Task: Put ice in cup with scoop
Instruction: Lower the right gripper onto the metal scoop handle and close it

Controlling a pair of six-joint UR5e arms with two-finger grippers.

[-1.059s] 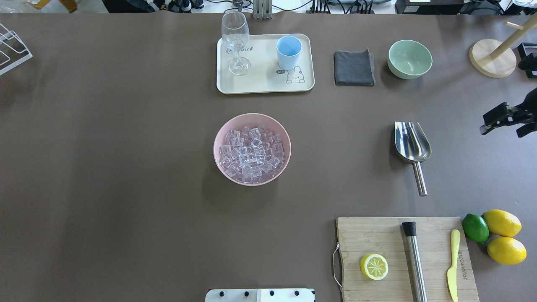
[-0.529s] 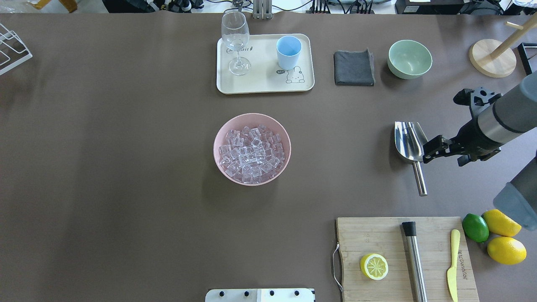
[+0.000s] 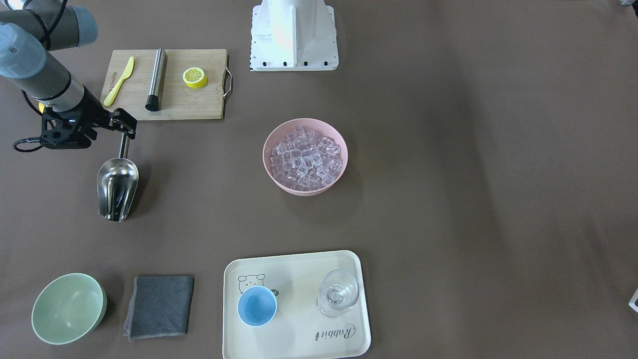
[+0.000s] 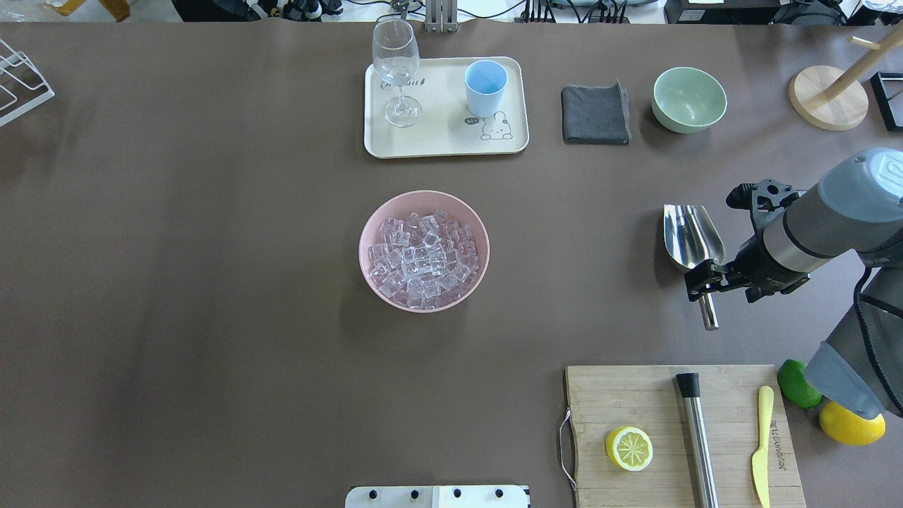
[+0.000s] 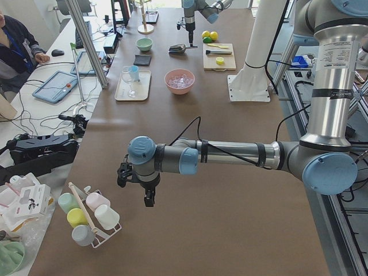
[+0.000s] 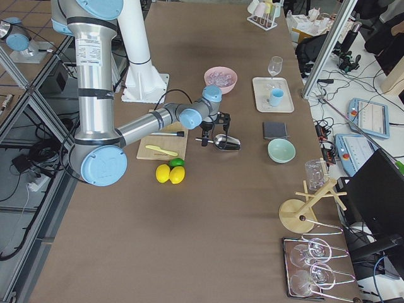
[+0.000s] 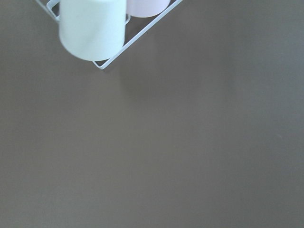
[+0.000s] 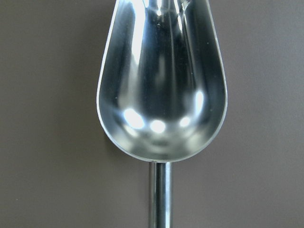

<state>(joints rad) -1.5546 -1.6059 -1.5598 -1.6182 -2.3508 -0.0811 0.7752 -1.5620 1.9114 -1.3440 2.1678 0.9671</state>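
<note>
My right gripper will uncover whole lemons hidden behind it when it carries the steel scoop (image 3: 117,188) away, because a yellow edge (image 3: 41,107) shows there.
The steel scoop (image 4: 691,236) lies flat on the table at the right, with its handle pointing toward the robot. It fills the right wrist view, scoop (image 8: 161,80), trough up and empty. My right gripper (image 4: 724,284) hangs open above the handle, without touching it; it also shows from the front as the gripper (image 3: 105,132). The ice (image 4: 423,254) is heaped in a pink bowl (image 4: 368,233) at the table's middle. The light-blue cup (image 4: 485,86) stands empty on a cream tray (image 4: 444,144) at the far side. My left gripper (image 5: 148,198) hovers far off near a cup rack; whether it is open I cannot tell.
A wine glass (image 4: 396,67) shares the tray with the cup. A grey cloth (image 4: 595,114) and a green bowl (image 4: 688,99) lie to the tray's right. A cutting board (image 4: 681,434) with a lemon half, a steel rod and a yellow knife sits near the robot.
My right arm has swung in from the table's right edge and now stands over the scoop's handle. The scoop, bowl and cup have not moved.
</note>
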